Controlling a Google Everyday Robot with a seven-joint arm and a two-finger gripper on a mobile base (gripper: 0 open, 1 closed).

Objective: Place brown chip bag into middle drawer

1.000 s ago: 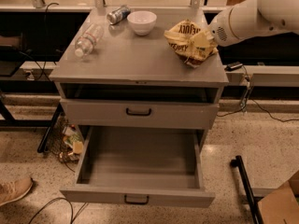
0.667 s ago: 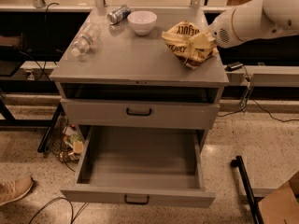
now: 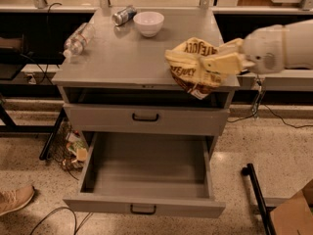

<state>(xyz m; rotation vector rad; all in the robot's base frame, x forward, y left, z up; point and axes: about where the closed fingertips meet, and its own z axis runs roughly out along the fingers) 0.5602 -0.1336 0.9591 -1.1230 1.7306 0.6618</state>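
Observation:
My gripper should pull the brown chip bag clear and down, then swing it over the middle drawer [image 3: 146,165], since the bag overlaps the cabinet top's front edge [image 3: 194,88].
The brown chip bag [image 3: 191,67], dark brown and pale yellow with lettering, is held at the right front of the grey cabinet top [image 3: 122,58], its lower end hanging just past the front edge. My gripper [image 3: 217,60] comes in from the right and is shut on the bag's right side. The middle drawer [image 3: 146,173] stands pulled wide open below, empty, with a small black handle [image 3: 143,209] on its front. The gripper and bag are above and a little right of the drawer's opening.
A white bowl [image 3: 148,23], a can [image 3: 123,14] lying on its side and a clear plastic bottle [image 3: 78,38] lie on the cabinet top. The upper drawer front [image 3: 145,117] is closed. A shoe [image 3: 14,199], cables and a cardboard box [image 3: 293,212] are on the floor.
My gripper has drawn the chip bag toward the cabinet's front edge. The bag now overhangs that edge. The drawer stays open as before.

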